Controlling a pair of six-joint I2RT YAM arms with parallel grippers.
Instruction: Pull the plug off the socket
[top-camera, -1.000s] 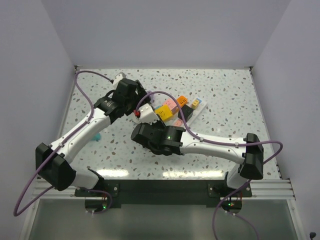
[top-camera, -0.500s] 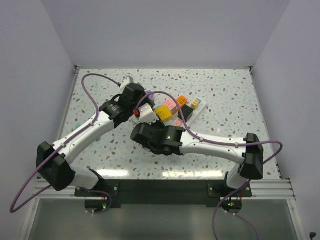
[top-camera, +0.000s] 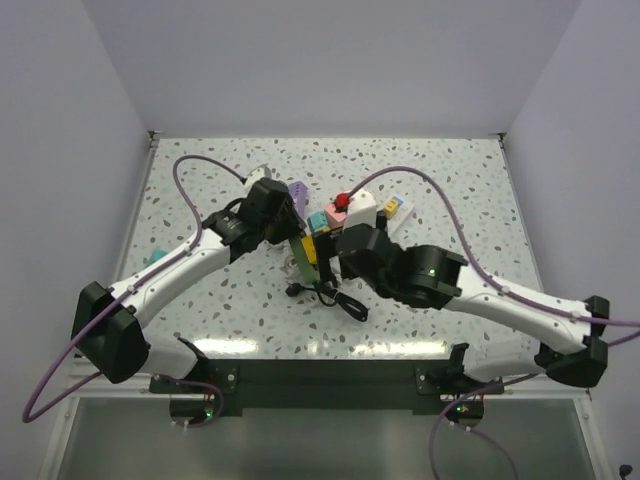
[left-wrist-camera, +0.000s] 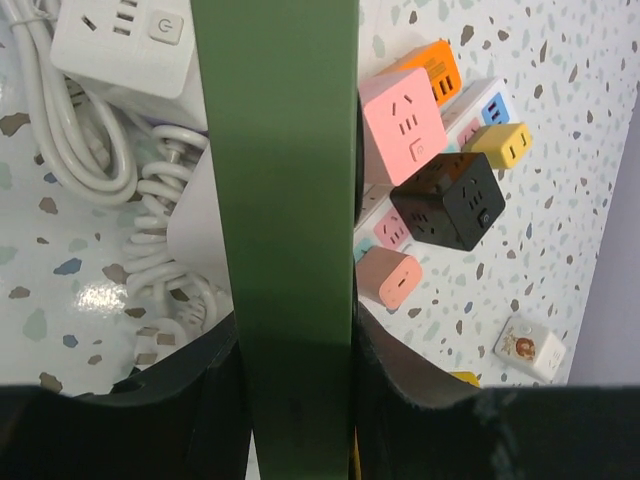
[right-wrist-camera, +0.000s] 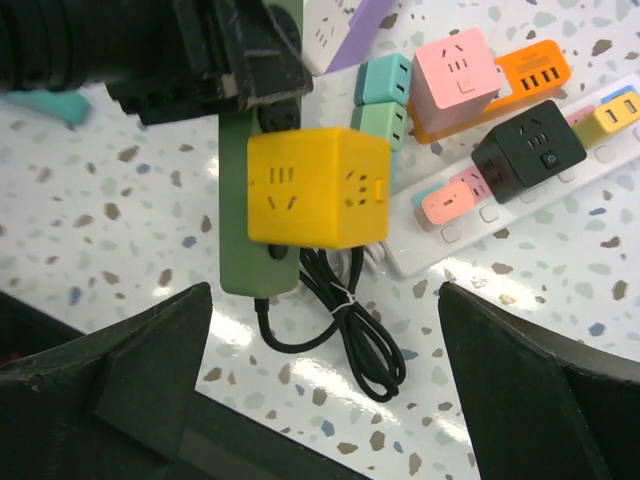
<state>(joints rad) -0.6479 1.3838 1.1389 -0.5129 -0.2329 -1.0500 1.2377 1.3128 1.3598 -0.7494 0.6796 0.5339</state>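
The yellow plug (right-wrist-camera: 293, 195) sticking out from the green socket lies crosswise in front of my open fingers. My right gripper should turn to face the yellow plug's outer side (right-wrist-camera: 366, 190) before it pulls.
A yellow cube plug (right-wrist-camera: 318, 188) sits plugged into a green socket strip (right-wrist-camera: 258, 255) near the table's middle (top-camera: 300, 260). My left gripper (left-wrist-camera: 295, 330) is shut on the green strip (left-wrist-camera: 285, 200), with one finger (left-wrist-camera: 190, 385) pressed against each long side. In the top view the left gripper (top-camera: 285, 225) holds the strip's far end. My right gripper (right-wrist-camera: 325, 295) is open, its fingers (right-wrist-camera: 150, 350) wide apart, just in front of the yellow plug (top-camera: 318, 250) and not touching it. The strip's black cable (right-wrist-camera: 350, 320) lies coiled below the plug.
A white power strip (right-wrist-camera: 470, 225) carries small pink (right-wrist-camera: 455, 70), black (right-wrist-camera: 525, 150) and small yellow plugs, and an orange strip beside it carries a pink cube. A purple strip (top-camera: 298, 190) lies behind. White cables (left-wrist-camera: 90, 150) lie to the left.
My left gripper has closed on the green strip. My right gripper has opened and swung right. The white part with the red spot on my right wrist is now farther right.
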